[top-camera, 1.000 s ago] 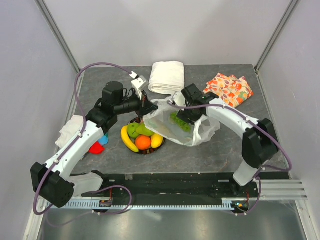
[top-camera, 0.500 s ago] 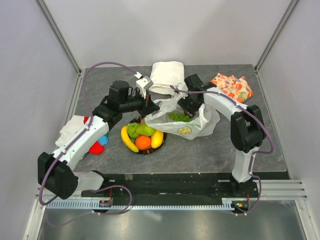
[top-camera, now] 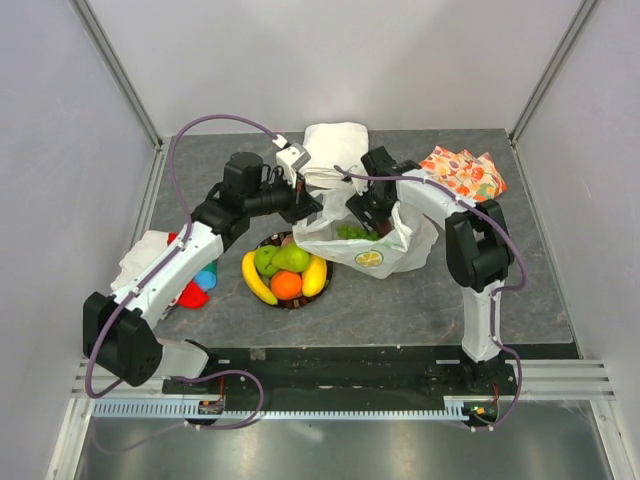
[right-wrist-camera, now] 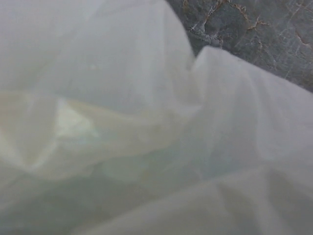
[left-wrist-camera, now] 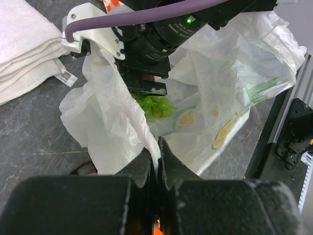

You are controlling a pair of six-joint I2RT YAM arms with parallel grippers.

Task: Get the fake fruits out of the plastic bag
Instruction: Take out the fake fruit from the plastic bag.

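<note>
My left gripper should take the dark red fruit (top-camera: 384, 228) once I lift both it and the plastic bag's film (top-camera: 404, 228), because the film hangs over my right gripper at the fruit.
The plastic bag (top-camera: 390, 245) lies crumpled at mid table, white with a lemon print. My left gripper (top-camera: 312, 207) is shut on its near-left rim and holds the mouth up; in the left wrist view the film is pinched between the jaws (left-wrist-camera: 158, 149). My right gripper (top-camera: 357, 218) reaches down into the mouth, open, right over green grapes (top-camera: 352, 233) (left-wrist-camera: 155, 105); I cannot tell if it touches them. The right wrist view shows mostly blurred bag film (right-wrist-camera: 146, 147). A banana (top-camera: 255, 278), an orange (top-camera: 287, 285), a green apple (top-camera: 266, 260) and a pear (top-camera: 292, 258) sit on the plate (top-camera: 300, 303).
A folded white cloth roll (top-camera: 335, 150) lies just behind the bag. Orange patterned fabric (top-camera: 460, 175) is at the back right. At the left edge are a crumpled white cloth (top-camera: 140, 258) and small red and blue items (top-camera: 195, 290). The plate touches the bag's left side.
Both grippers have moved a little; the bag is about the same size and in about the same place. The right arm has folded in closer, its gripper deeper in the bag's mouth.
</note>
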